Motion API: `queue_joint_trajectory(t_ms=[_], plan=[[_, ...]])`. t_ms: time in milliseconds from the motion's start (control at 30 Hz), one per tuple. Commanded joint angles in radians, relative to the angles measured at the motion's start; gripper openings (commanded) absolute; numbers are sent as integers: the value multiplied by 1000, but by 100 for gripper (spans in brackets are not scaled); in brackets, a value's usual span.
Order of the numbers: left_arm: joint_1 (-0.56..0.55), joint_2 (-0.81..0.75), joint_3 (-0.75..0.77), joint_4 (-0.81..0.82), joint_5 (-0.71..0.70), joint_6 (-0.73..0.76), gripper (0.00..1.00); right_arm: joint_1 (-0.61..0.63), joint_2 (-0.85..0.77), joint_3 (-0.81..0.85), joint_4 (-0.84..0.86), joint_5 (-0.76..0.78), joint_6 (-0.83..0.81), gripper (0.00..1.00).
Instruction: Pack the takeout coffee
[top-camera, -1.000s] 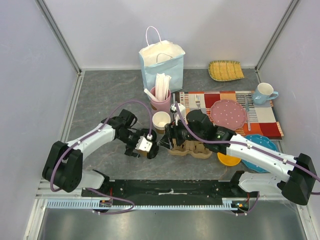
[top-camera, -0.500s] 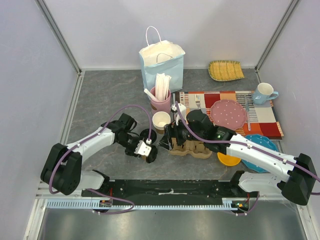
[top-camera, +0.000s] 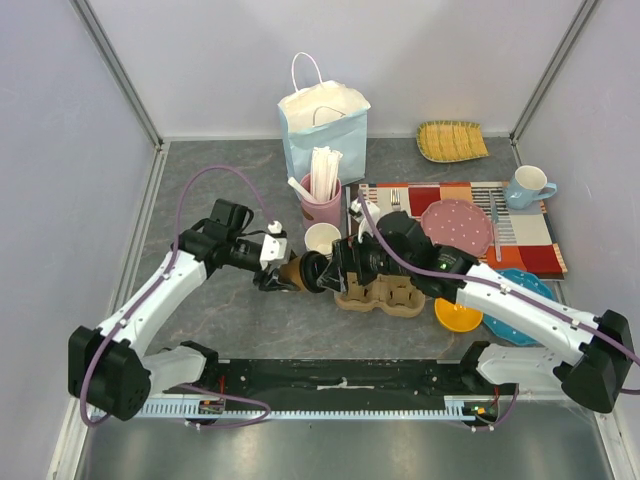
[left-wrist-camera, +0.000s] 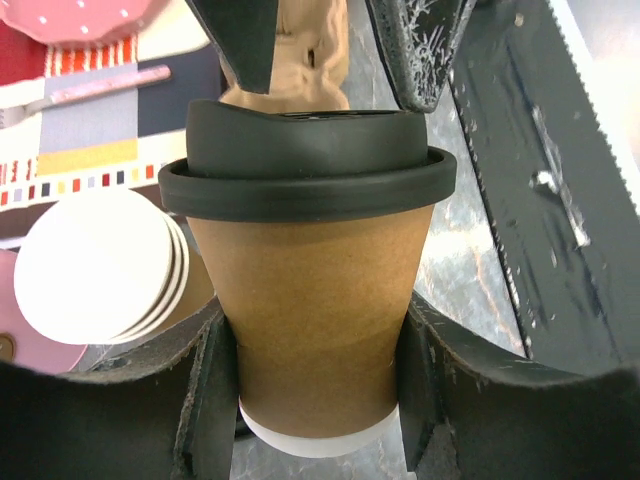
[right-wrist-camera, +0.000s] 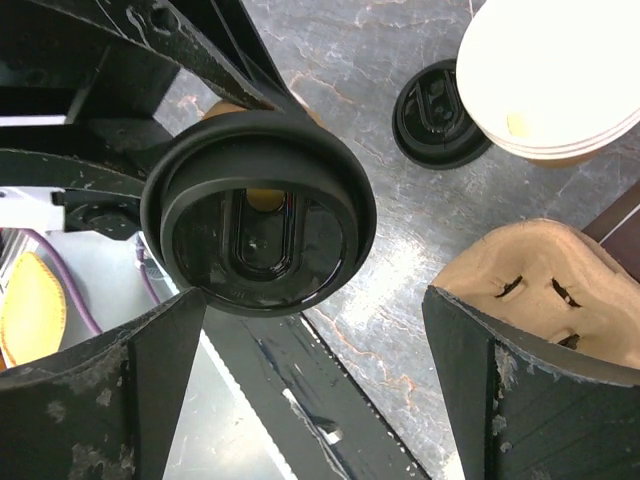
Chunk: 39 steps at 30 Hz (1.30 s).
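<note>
The takeout coffee (top-camera: 291, 273) is tipped over in my left gripper. My right gripper should take it by the lid's rim (right-wrist-camera: 362, 215) and set it upright before I pack it.
The takeout coffee (top-camera: 303, 272), a brown kraft cup with a black sip lid (left-wrist-camera: 308, 165), is held on its side above the table. My left gripper (top-camera: 277, 272) is shut on its lower body; in the left wrist view (left-wrist-camera: 315, 335) a finger (left-wrist-camera: 212, 390) presses on each side. The lid faces my right gripper (top-camera: 336, 268), which is open and empty just in front of it. In the right wrist view (right-wrist-camera: 310, 330) the lid (right-wrist-camera: 258, 225) sits just beyond the spread fingers (right-wrist-camera: 110, 390).
A moulded pulp cup carrier (top-camera: 385, 293) lies under the right wrist. A stack of unlidded paper cups (top-camera: 322, 240) and a loose black lid (right-wrist-camera: 435, 110) stand behind the cup. Further back are a pink cup of stirrers (top-camera: 322, 200), a paper bag (top-camera: 323, 120), and a placemat with dishes (top-camera: 460, 225).
My left arm has swung up and away from the near edge, carrying the lidded cup and turning its lid towards the right gripper. The right gripper has stayed almost still.
</note>
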Motion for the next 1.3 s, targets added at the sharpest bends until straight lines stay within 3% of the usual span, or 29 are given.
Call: queue_joint_trajectory(t_ms=[0,233,333,467,533,600,667,800,867,967,1133,1267], plan=[[2,-83,-49,208,201,-307,47,-4,-12,157,-48,42,25,98],[0,-124,-95,248,210,-303,47,-3,-17,249,-85,58,-23,96],[0,-133,-92,250,244,-306,47,-4,-1,312,-130,-17,-115,81],[0,-146,-87,205,375,-305,48,-10,-9,450,-293,-116,-368,76],[-15,-159,-98,204,391,-309,48,-17,-24,487,-337,-151,-465,60],[-29,-170,-104,202,393,-311,48,-17,-20,516,-344,-209,-495,54],[-32,-172,-103,204,400,-318,48,-17,15,556,-388,-274,-522,53],[-36,-181,-95,204,408,-328,48,-17,63,599,-494,-320,-646,67],[-38,-181,-92,205,410,-331,48,-17,92,624,-522,-335,-684,67],[-44,-179,-87,205,411,-332,48,-18,120,644,-534,-329,-719,60],[-65,-186,-92,205,397,-320,48,-18,135,633,-532,-318,-784,59],[-76,-181,-91,205,388,-321,49,-18,177,665,-534,-347,-798,50]])
